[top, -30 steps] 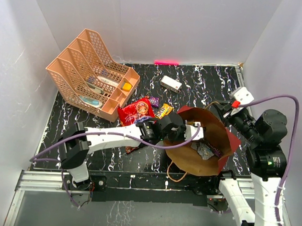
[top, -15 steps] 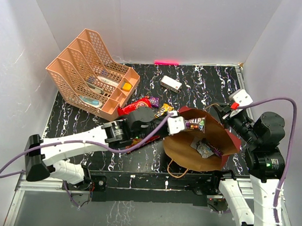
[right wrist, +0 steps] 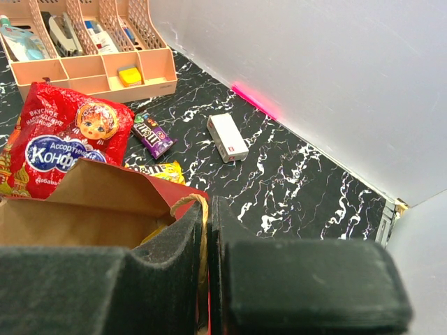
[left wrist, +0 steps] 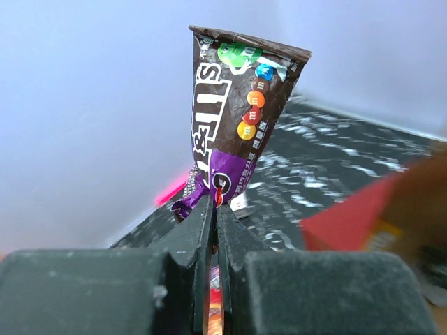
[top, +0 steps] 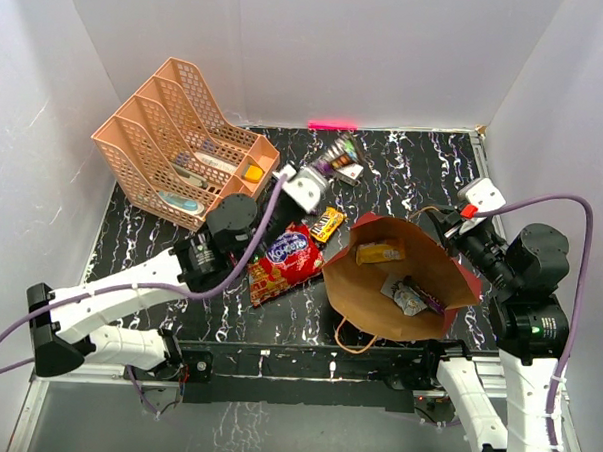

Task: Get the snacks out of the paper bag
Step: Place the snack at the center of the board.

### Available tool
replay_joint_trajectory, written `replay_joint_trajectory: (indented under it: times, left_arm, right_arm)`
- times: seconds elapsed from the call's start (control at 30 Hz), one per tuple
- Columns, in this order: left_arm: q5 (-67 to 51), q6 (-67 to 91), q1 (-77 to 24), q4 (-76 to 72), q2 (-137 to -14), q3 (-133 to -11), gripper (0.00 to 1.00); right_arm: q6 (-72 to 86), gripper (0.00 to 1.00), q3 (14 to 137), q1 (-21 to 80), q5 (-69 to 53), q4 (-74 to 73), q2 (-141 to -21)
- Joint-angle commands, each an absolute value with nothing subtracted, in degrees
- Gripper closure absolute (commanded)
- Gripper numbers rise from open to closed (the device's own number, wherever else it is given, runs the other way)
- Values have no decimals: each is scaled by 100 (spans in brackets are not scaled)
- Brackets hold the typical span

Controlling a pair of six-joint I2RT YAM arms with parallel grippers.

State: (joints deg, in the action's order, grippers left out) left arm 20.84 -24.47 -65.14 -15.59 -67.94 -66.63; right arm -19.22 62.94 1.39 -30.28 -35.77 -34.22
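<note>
The brown-and-purple packet (top: 340, 155) is hanging free of the paper bag, so my left gripper goes on carrying it down to the red chip bag (top: 287, 249) until it lies there.
The red paper bag (top: 352, 256) lies open at the right, brown inside, with a yellow packet (top: 380, 252) and a silvery packet (top: 407, 296) in it. My right gripper (top: 450, 228) is shut on the bag's cord handle (right wrist: 187, 204) and rim. My left gripper (top: 322, 171) is shut on a brown-and-purple candy packet (left wrist: 234, 118) and holds it in the air over the back of the table, also seen from above (top: 338, 153). The red chip bag (top: 285, 260), a yellow packet (top: 327, 223) and a purple packet (right wrist: 152, 135) lie on the table left of the bag.
A peach mesh file rack (top: 175, 145) stands at the back left. A small white box (right wrist: 228, 137) lies near the back wall, under the held packet. White walls close the table on three sides.
My left gripper has come out of the paper bag with the brown-and-purple packet and swung back-left and up. The chip bag has stayed where it was. The right gripper has stayed put.
</note>
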Motion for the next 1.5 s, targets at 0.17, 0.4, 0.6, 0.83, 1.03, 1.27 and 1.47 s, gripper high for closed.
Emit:
replay_joint_trajectory:
  times: [0.17,0.4,0.6,0.83,1.03,1.27,1.47]
  left_arm:
    - [2716,187,-4405,-171,-7176,-6557,100]
    - [1985,1082,-3730,636,-7802,-6440,100]
    - [1749,1638,-3566,993,-8139,-6352,100]
    - [1597,1916,-3485,1131,-8808,-6283,100]
    - [1418,2081,-3218,928,-9343,-6012,100]
    - [1067,1855,-3197,806,-9539,-6016,100]
    - [1138,1819,-3198,970,-9489,-6171,82]
  right_arm:
    - [-1915,92,6434,135,-2958,-3254,-3383]
    - [-1942,92,6503,133,-2993,-3298,-3413]
    - [-1925,92,6492,136,-3049,-3287,-3438]
    - [-1925,92,6458,132,-3045,-3272,-3419]
    - [-1934,92,6495,135,-3026,-3287,-3418]
    - [-1905,92,6404,133,-3077,-3257,-3435]
    - [-1869,92,6406,134,-3072,-3309,-3437]
